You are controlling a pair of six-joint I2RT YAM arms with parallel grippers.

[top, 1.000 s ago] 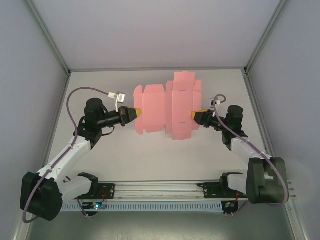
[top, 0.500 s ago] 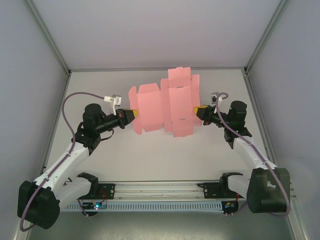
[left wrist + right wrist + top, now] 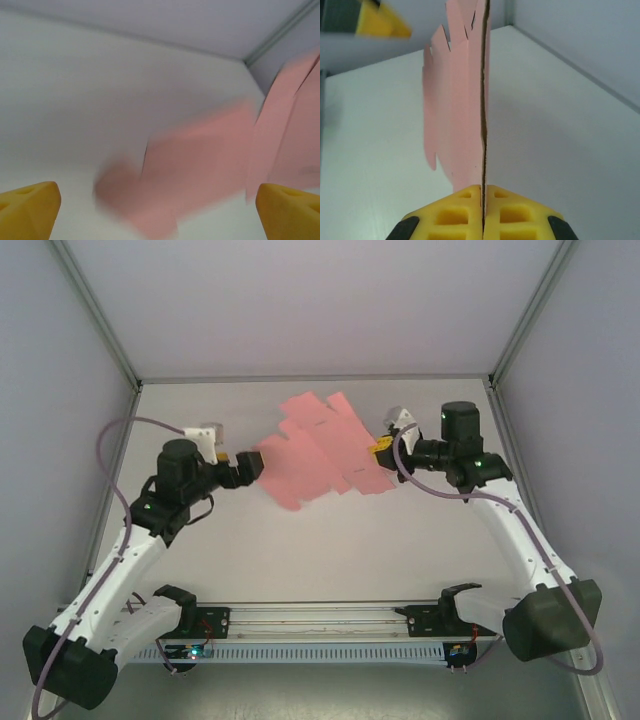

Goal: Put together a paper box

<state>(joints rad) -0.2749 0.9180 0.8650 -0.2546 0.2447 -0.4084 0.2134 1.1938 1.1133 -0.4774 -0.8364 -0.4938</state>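
Observation:
The pink sheet point(image 3: 315, 452) lies at a slant across the table, so next my right gripper swings the sheet's held edge point(image 3: 368, 440) toward the back wall before my left gripper folds a flap.
The paper box is a flat pink die-cut sheet point(image 3: 318, 448) with flaps and tabs, held above the table and slanting across its middle. My right gripper point(image 3: 381, 450) is shut on the sheet's right edge. In the right wrist view the yellow fingers point(image 3: 455, 210) pinch the card, and the sheet point(image 3: 462, 100) runs away from them edge-on. My left gripper point(image 3: 248, 466) stands open just off the sheet's left end. Its two yellow fingertips point(image 3: 27, 207) sit far apart, with the blurred sheet point(image 3: 200, 160) ahead of them and untouched.
The white table point(image 3: 300, 550) is walled at the back and both sides, with metal posts point(image 3: 100, 320) in the corners. A rail point(image 3: 320, 620) runs between the arm bases along the near edge. A left fingertip point(image 3: 382, 22) shows beyond the sheet.
The left gripper has let go of the sheet's left edge and opened wide. The right gripper closed on the right edge, rose and turned, swinging the sheet to a slant.

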